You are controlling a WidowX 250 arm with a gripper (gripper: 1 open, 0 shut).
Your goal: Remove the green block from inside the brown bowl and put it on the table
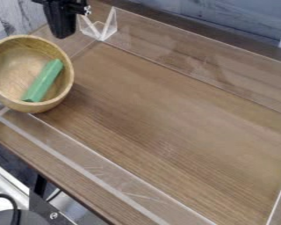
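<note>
The robot's gripper hangs closed and empty past the brown bowl's far rim [42, 40], so it should open its fingers and lower them into the bowl around the green block [43, 81].
The green block [43, 80] lies slanted inside the brown bowl [4, 54], which stands at the table's [167, 114] left edge. My gripper [63, 32] is a black shape at the top left, hanging above and behind the bowl's far rim, pointing down. Its jaws are shut with nothing between them, and it is apart from both block and bowl.
A clear plastic edging strip [61, 149] runs around the tabletop, with a clear upright piece [102, 26] at the back left corner near the gripper. A pale wall lies behind. Dark cables and floor show below the front left edge.
</note>
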